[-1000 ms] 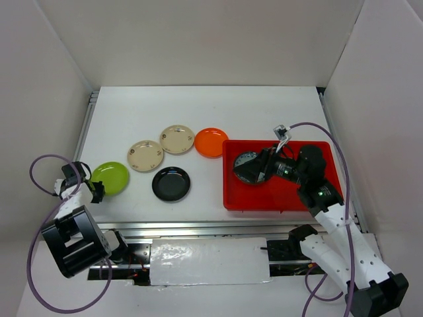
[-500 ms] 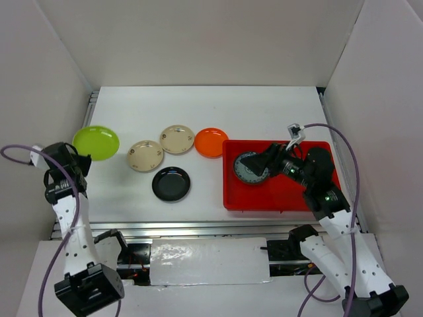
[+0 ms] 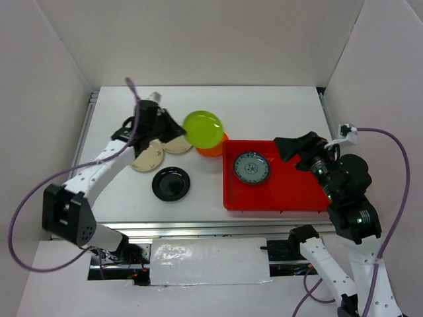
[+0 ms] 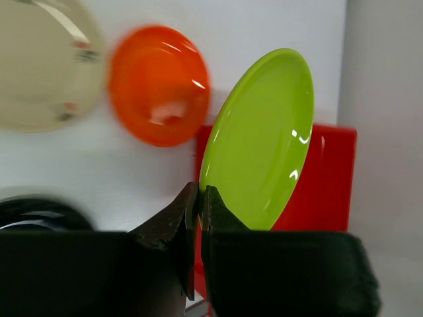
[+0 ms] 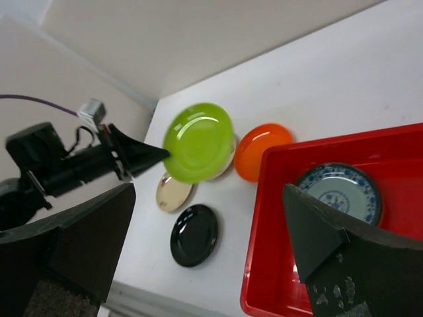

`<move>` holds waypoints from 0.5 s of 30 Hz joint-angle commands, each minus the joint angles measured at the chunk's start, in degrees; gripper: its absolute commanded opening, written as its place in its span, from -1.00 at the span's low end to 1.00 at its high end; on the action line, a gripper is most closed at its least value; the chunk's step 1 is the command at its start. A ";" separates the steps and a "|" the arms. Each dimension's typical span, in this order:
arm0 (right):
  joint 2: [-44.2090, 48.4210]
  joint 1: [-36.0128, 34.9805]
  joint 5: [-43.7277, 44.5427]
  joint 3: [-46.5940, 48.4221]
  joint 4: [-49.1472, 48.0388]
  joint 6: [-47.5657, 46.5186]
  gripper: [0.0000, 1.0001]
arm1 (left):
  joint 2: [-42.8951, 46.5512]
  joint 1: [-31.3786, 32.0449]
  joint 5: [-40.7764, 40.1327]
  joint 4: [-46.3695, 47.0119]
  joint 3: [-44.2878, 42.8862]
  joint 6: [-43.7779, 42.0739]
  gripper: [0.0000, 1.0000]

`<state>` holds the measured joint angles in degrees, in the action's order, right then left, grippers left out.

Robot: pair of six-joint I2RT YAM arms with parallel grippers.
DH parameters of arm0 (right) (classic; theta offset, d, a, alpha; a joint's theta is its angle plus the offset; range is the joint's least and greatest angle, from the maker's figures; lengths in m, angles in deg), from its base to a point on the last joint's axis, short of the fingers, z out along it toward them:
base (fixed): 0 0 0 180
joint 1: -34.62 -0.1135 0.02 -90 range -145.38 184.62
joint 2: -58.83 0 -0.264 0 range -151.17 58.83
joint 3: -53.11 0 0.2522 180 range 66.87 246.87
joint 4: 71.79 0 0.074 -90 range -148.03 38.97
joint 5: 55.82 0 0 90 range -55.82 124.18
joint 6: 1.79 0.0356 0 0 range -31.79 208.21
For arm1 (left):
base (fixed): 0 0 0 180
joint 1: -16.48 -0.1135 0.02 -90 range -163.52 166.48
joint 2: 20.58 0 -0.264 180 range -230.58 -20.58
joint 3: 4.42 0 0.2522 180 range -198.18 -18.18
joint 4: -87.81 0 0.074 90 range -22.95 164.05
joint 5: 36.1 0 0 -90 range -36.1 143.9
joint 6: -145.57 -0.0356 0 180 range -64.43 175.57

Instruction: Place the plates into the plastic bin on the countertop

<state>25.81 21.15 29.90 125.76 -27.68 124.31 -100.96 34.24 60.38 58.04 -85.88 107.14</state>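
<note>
I should now move my left gripper to just above the flat patterned plate [image 3: 251,168] and let go there, as the lime green plate's free side [image 3: 217,129] is leading toward the bin.
My left gripper [image 3: 180,133] is shut on the rim of the lime green plate [image 3: 203,128], which hangs tilted above the orange plate [image 3: 214,149] by the bin's left wall. In the left wrist view the fingers [image 4: 199,198] pinch the green plate [image 4: 264,145] at its lower edge. The red plastic bin [image 3: 291,191] holds one grey-blue patterned plate [image 3: 251,168] lying flat. My right gripper [image 3: 295,150] stands open over the bin's right half with nothing between its fingers [image 5: 317,231]. Two beige plates [image 3: 149,157] and a black plate [image 3: 171,184] lie on the countertop [image 3: 264,109].
White walls close in the countertop on three sides. Metal rails [image 3: 198,228] run along its near edge and sides. My left arm reaches across one beige plate, partly hiding it.
My left arm has swung from the far left edge to the middle, carrying the green plate. My right gripper has risen from over the grey-blue plate in the bin and drawn back right.
</note>
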 commanded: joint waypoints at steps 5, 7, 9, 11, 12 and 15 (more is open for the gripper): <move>1.47 0.73 9.38 4.56 7.27 -0.33 1.00 | -18.12 14.30 6.87 10.56 -16.64 -2.35 -1.00; 1.46 0.73 8.50 4.74 8.32 -0.24 1.00 | -24.28 16.77 6.44 8.46 -20.00 -2.53 -1.00; 1.81 0.82 8.32 4.39 8.59 -0.32 1.00 | -27.53 18.01 5.92 8.02 -20.80 -2.27 -1.00; 2.25 0.82 8.14 3.95 8.94 -0.50 1.00 | -28.60 19.76 5.74 9.42 -20.28 -2.09 -1.00; 2.43 0.91 8.31 3.86 9.29 -0.68 1.00 | -29.21 20.47 4.69 9.51 -20.02 -2.18 -1.00; 2.69 0.91 7.88 3.33 8.94 -0.85 1.00 | -31.05 23.02 3.37 9.51 -20.98 -2.62 -1.00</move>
<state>28.00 21.60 37.05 128.69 -19.40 124.31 -131.95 55.20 64.55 64.71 -104.66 105.20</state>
